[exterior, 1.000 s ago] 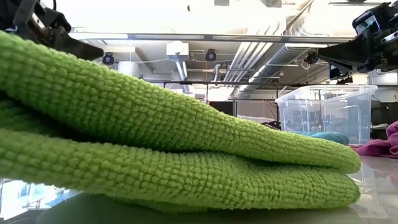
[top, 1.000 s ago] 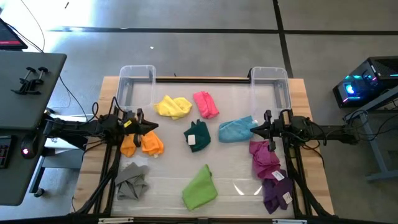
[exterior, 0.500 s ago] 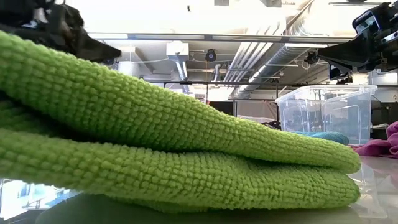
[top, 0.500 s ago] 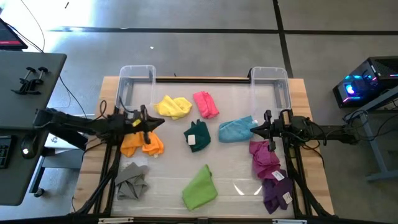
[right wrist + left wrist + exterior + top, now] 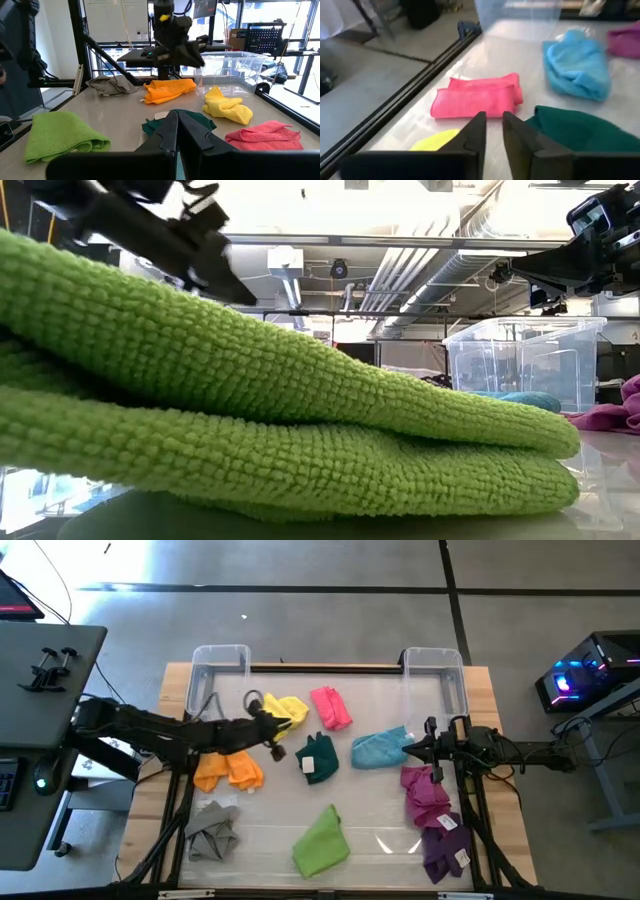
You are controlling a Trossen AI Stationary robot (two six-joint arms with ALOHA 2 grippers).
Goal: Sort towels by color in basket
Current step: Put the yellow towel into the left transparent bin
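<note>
The yellow towel point(image 5: 291, 708) is apart from the pink towel and close below my left gripper, so I go on down before the fingers close on its cloth point(image 5: 284, 714).
Nine small towels lie flat on the table: yellow point(image 5: 280, 712), pink point(image 5: 331, 707), dark green point(image 5: 318, 758), light blue point(image 5: 378, 749), orange point(image 5: 228, 771), grey point(image 5: 212, 830), lime green point(image 5: 321, 840), magenta point(image 5: 425, 795), purple point(image 5: 443, 845). My left gripper point(image 5: 277, 747) hangs in the air between the yellow and dark green towels. Its fingers point(image 5: 479, 125) stand a narrow gap apart, pointing at the pink towel point(image 5: 477, 97). My right gripper point(image 5: 405, 748) is shut and hovers over the light blue towel's right edge.
Two clear plastic bins stand at the table's far edge, one at the left point(image 5: 218, 675) and one at the right point(image 5: 436, 675). The lime green towel point(image 5: 250, 410) fills most of the low view. A black rail runs along the far edge between the bins.
My left arm has reached out from over the orange towel toward the table's right and slightly toward its far edge. Its gripper now hangs between the yellow and dark green towels. No towel has moved.
</note>
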